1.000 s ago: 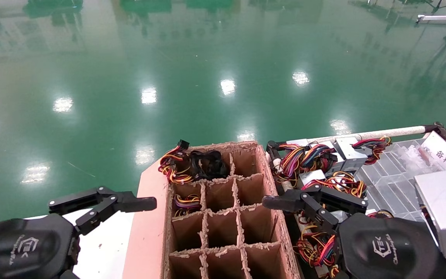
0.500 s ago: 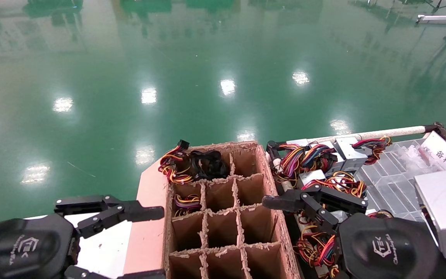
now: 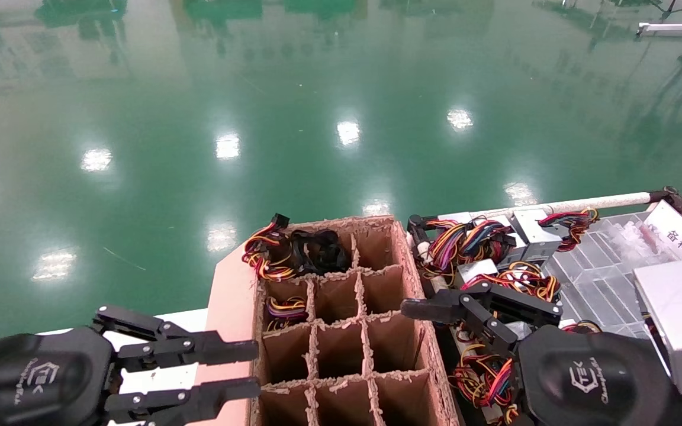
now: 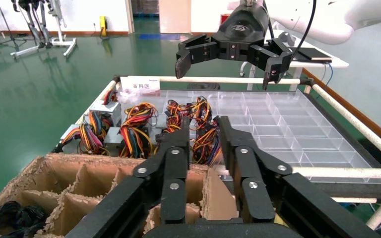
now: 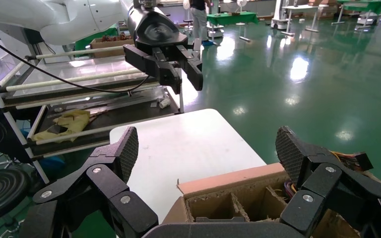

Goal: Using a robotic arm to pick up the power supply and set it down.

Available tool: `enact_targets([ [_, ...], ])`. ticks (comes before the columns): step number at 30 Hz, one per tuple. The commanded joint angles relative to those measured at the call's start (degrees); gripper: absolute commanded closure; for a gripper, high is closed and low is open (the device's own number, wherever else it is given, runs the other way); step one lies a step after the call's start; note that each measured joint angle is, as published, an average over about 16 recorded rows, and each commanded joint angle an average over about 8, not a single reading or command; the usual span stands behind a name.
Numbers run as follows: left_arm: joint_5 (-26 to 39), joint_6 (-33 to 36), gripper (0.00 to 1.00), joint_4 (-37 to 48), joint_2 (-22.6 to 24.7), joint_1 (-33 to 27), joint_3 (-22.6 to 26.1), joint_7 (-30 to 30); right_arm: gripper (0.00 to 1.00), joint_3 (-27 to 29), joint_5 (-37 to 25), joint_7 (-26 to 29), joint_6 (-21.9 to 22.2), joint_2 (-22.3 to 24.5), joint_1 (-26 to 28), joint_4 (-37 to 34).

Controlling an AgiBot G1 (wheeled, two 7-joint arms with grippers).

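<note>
My gripper will lift the wire bundle (image 3: 286, 311), and I should expect a hidden power supply to hang from it, because the bundle sits high in its deep cell (image 3: 286, 291).
Several power supplies, silver-grey boxes (image 3: 531, 229) with red, yellow and black wire bunches (image 3: 465, 239), lie on the rack at the right; the left wrist view shows them (image 4: 110, 107) beyond the box. My right gripper (image 3: 421, 319) hovers over the box's right wall beside them, its fingers (image 5: 127, 148) wide open and empty. At the box's left wall my left gripper (image 3: 256, 368) is closing, its fingers (image 4: 183, 135) level and a little apart, with nothing held.
A brown cardboard divider box (image 3: 341, 331) stands between the grippers, with wire bundles (image 3: 286, 307) in two far-left cells. A clear compartment tray (image 3: 598, 278) and the power supplies fill the right rack. Under my left gripper is a white table (image 5: 178, 148).
My left gripper has stayed in place at the box's left wall and closed most of the way, so both fingers now show. The right gripper has not moved.
</note>
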Motion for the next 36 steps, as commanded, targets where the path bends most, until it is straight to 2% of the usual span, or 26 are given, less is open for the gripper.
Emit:
enact_targets([
  [1,0.00,0.00,1.00,0.00,0.00,0.00,0.00,0.00,0.00,0.00,0.00,0.00,0.00,0.00,0.00,0.00],
  [12,0.00,0.00,1.00,0.00,0.00,0.00,0.00,0.00,0.00,0.00,0.00,0.00,0.00,0.00,0.00,0.00],
  [13,0.00,0.00,0.97,0.00,0.00,0.00,0.00,0.00,0.00,0.02,0.03,0.04,-0.02,0.02,-0.03,0.04],
  [14,0.00,0.00,0.89,0.00,0.00,0.00,0.00,0.00,0.00,0.02,0.03,0.04,-0.02,0.02,-0.03,0.04],
  [20,0.00,0.01,0.14,0.01,0.00,0.00,0.01,0.00,0.00,-0.12,-0.96,-0.67,0.12,0.04,0.25,-1.77],
  [21,0.00,0.01,0.04,0.02,0.00,-0.01,0.01,0.01,0.00,-0.34,-1.64,-1.10,0.13,-0.09,0.55,-2.72],
  [22,0.00,0.01,0.00,0.02,0.00,-0.01,0.01,0.01,0.00,-0.60,-2.45,-1.58,0.09,-0.29,0.96,-3.80],
  [27,0.00,0.02,0.00,0.04,0.00,-0.02,0.02,0.02,0.00,-3.51,-8.93,-5.39,-0.90,-3.52,5.02,-11.35],
  [36,-0.01,0.02,0.00,0.04,0.00,-0.03,0.04,0.02,0.00,-9.84,-20.37,-15.07,-3.09,-13.40,15.79,-27.52],
])
